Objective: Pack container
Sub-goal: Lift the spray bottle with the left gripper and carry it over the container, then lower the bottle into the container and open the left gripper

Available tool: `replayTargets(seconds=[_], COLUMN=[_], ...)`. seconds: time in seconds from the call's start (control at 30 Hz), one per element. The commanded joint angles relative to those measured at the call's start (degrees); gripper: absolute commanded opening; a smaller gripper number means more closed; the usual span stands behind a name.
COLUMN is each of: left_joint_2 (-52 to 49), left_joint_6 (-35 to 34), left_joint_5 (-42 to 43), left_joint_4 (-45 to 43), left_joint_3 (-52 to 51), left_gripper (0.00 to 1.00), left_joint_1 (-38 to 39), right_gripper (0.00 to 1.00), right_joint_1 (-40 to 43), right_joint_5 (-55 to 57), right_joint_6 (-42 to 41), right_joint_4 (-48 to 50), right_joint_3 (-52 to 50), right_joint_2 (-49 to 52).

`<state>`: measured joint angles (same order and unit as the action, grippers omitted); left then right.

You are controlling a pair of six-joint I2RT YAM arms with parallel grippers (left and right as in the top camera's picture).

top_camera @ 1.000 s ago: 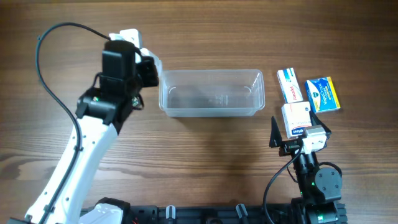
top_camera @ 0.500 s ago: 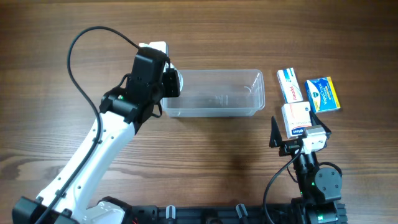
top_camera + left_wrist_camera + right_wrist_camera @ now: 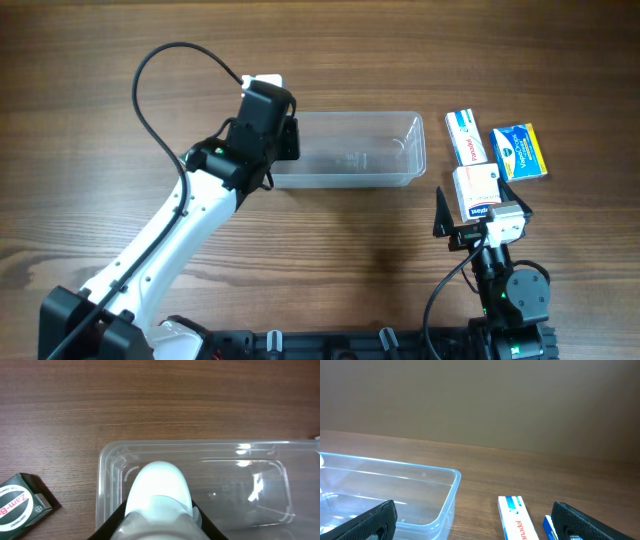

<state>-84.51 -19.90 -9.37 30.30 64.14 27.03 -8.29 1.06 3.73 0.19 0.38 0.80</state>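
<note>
The white bottle (image 3: 159, 485) is hanging inside the tub's rim over the tub's empty bottom (image 3: 200, 490). My left gripper should go on down until the bottle reaches the tub's bottom before it lets go.
The container (image 3: 350, 150) is a clear rectangular tub at the table's middle, with nothing lying in it. My left gripper (image 3: 272, 125) is shut on a white bottle (image 3: 159, 492) and holds it over the tub's left end (image 3: 107, 467). The bottle is hidden under the gripper in the overhead view (image 3: 266, 82). My right gripper (image 3: 480, 212) is open and holds nothing, near the front right of the table. In the right wrist view its fingers (image 3: 480, 530) frame the tub's right end (image 3: 452, 480) and a white box (image 3: 516, 519).
A white and red box (image 3: 463, 135) and a blue and yellow box (image 3: 520, 152) lie right of the tub. A dark green box (image 3: 22, 506) lies on the table left of the tub, hidden under my left arm in the overhead view.
My left arm has swung right with the white bottle, from left of the tub to over its left end. The right arm has not moved.
</note>
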Motion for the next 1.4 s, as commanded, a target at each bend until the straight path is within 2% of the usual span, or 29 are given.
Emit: replayTargets(seconds=[0.0,0.6,1.37], left_joint_2=[-0.81,-8.85,-11.89], left_joint_6=[-0.76,-0.76,-0.76], left_joint_5=[-3.80,-5.68,-6.56], left_joint_4=[-0.46,-1.01,-2.38], left_joint_3=[0.37,0.37,0.37], left_gripper=[0.20,0.20,0.21], left_joint_1=[0.46,0.46,0.46], right_gripper=[1.00,1.00,1.00], right_joint_1=[0.28,0.31,0.28], right_joint_5=[-1.11,-1.11,-1.11], right_joint_6=[-0.87,-0.85,-0.85], right_joint_4=[0.22,0.22,0.22], right_joint_3=[-0.07,-0.07,-0.07], right_joint_2=[-0.04,-0.04,-0.04])
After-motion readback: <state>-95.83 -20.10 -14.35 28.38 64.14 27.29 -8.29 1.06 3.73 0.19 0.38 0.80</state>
